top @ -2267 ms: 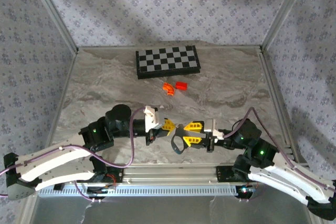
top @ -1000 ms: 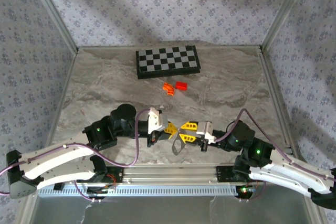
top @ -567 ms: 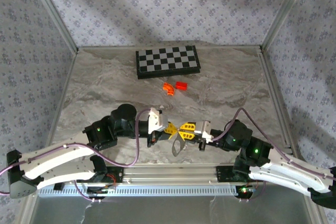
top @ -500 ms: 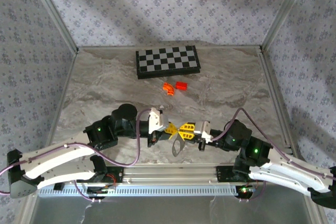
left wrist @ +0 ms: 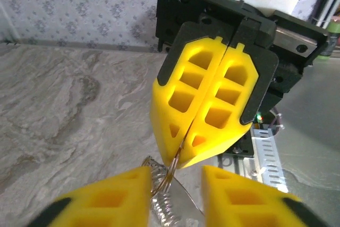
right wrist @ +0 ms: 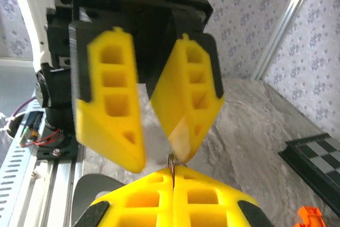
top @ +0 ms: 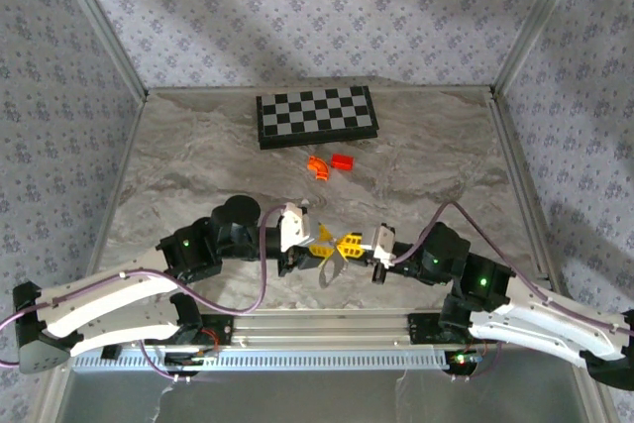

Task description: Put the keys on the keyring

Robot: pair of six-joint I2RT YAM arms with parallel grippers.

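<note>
The keyring (left wrist: 169,175) slants toward one finger of my left gripper, so my right gripper should turn the keyring square to the open fingers before handing it over.
The keyring (left wrist: 173,169) is a thin wire loop held up between my two grippers near the table's front edge. My right gripper (top: 348,246) is shut on its rim, and the wire (right wrist: 172,162) sticks out just above the closed fingertips. A flat grey piece (left wrist: 159,201) with a wide hole in it hangs from the loop and is seen from above. My left gripper (top: 321,245) faces the right one with its jaws apart, one finger (left wrist: 106,198) on each side of the ring and neither pressing it.
A black-and-white checkerboard (top: 316,116) lies at the back. An orange curved piece (top: 317,167) and a red block (top: 343,161) sit just in front of it. The metal rail (top: 327,329) runs along the near edge, just in front of the grippers.
My right gripper has slid left and shut on the keyring. My left gripper, shut a second ago, has opened and let go of it.
</note>
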